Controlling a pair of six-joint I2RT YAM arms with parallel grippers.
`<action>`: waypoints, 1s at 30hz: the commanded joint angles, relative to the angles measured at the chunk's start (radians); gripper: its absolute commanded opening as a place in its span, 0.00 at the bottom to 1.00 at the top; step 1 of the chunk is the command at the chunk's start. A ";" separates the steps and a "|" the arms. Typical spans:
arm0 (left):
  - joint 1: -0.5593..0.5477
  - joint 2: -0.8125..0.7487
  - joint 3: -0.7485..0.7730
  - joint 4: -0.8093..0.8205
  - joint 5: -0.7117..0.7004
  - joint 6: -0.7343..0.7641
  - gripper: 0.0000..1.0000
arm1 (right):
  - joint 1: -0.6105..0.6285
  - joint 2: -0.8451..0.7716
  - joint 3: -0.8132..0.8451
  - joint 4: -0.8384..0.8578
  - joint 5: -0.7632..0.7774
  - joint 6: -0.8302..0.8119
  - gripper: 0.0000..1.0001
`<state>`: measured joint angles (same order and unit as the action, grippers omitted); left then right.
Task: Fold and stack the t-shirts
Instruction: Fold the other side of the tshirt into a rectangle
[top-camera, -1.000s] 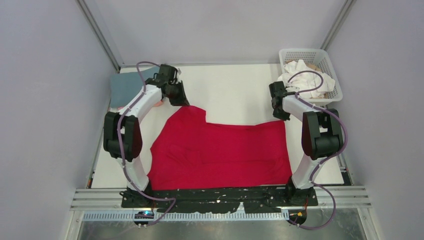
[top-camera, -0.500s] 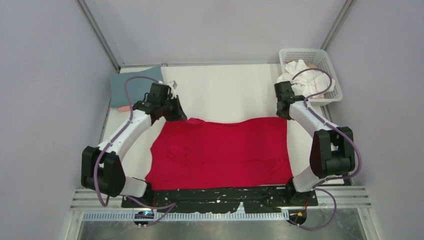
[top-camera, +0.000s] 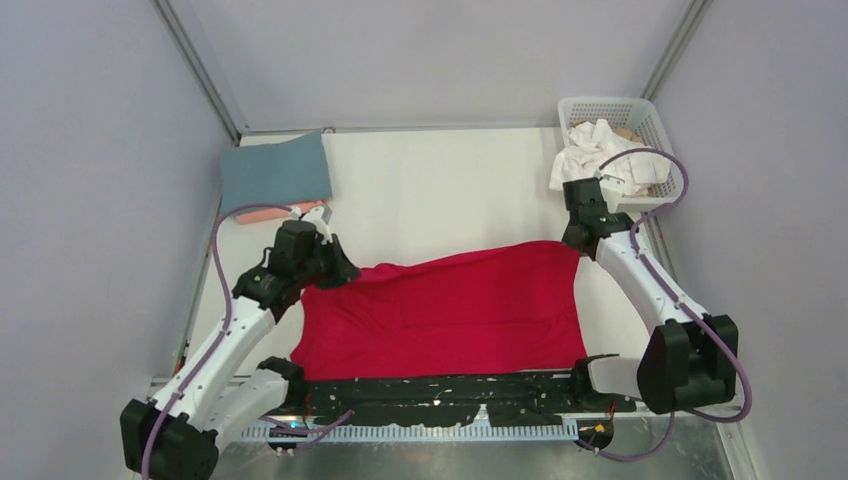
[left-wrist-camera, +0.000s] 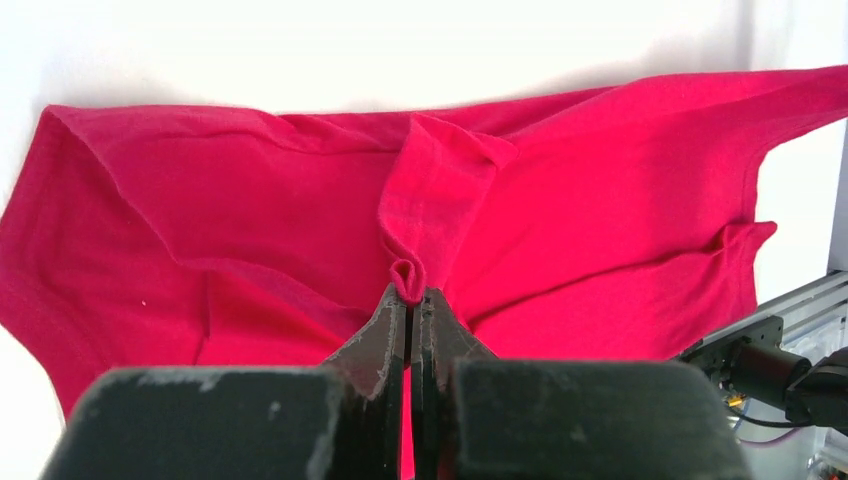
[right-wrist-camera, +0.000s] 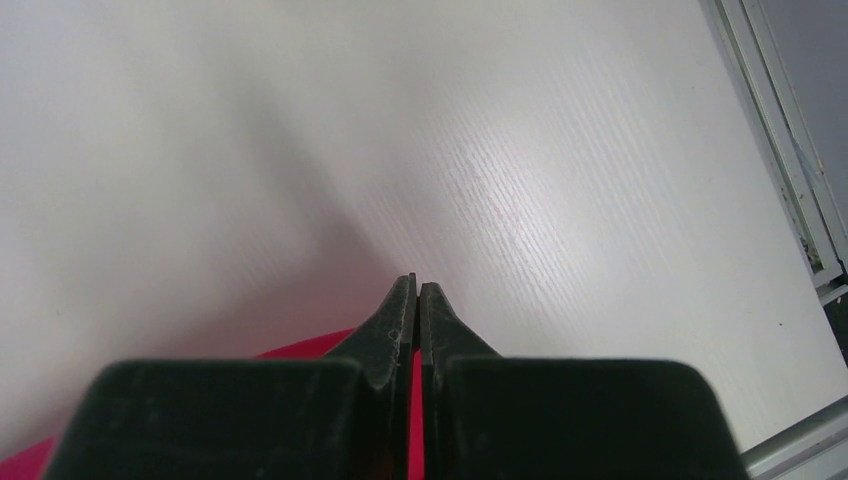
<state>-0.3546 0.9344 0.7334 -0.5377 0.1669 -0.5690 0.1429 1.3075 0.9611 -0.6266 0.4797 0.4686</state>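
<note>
I should move my left gripper on toward the t-shirt's near edge (top-camera: 350, 368) before I release the t-shirt's corner there, with the red t-shirt's far edge (top-camera: 465, 260) spread between both grippers.
The bright red t-shirt (top-camera: 450, 310) lies spread across the near half of the table. My left gripper (top-camera: 340, 270) is shut on its far left corner; in the left wrist view a pinched fold of the red shirt (left-wrist-camera: 600, 230) shows at the left gripper's tips (left-wrist-camera: 408, 292). My right gripper (top-camera: 574, 240) is shut on the far right corner; red cloth (right-wrist-camera: 300, 348) shows between the right gripper's tips (right-wrist-camera: 416, 288). A folded blue-grey t-shirt (top-camera: 275, 172) lies at the far left, on top of a salmon pink one (top-camera: 268, 211). White t-shirts (top-camera: 600, 150) fill the basket.
The white lattice basket (top-camera: 660, 130) stands at the far right corner. The white table (top-camera: 450, 195) shows bare behind the red shirt. Metal rails run along the near edge (top-camera: 700, 390).
Both grippers have lifted the far edge of the red shirt higher above the table. The left arm moved off the blue-grey shirt, which now shows whole.
</note>
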 joint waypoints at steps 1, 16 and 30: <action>-0.010 -0.106 -0.038 -0.020 -0.016 -0.042 0.00 | 0.003 -0.100 -0.052 -0.018 -0.008 -0.008 0.05; -0.020 -0.407 -0.216 -0.168 -0.011 -0.146 0.00 | 0.004 -0.239 -0.151 -0.066 -0.044 -0.032 0.06; -0.020 -0.555 -0.254 -0.501 -0.076 -0.313 0.68 | 0.003 -0.410 -0.264 -0.215 -0.009 0.052 0.70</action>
<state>-0.3721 0.4286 0.4030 -0.8875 0.1249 -0.8452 0.1429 0.9936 0.6792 -0.7692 0.4015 0.4812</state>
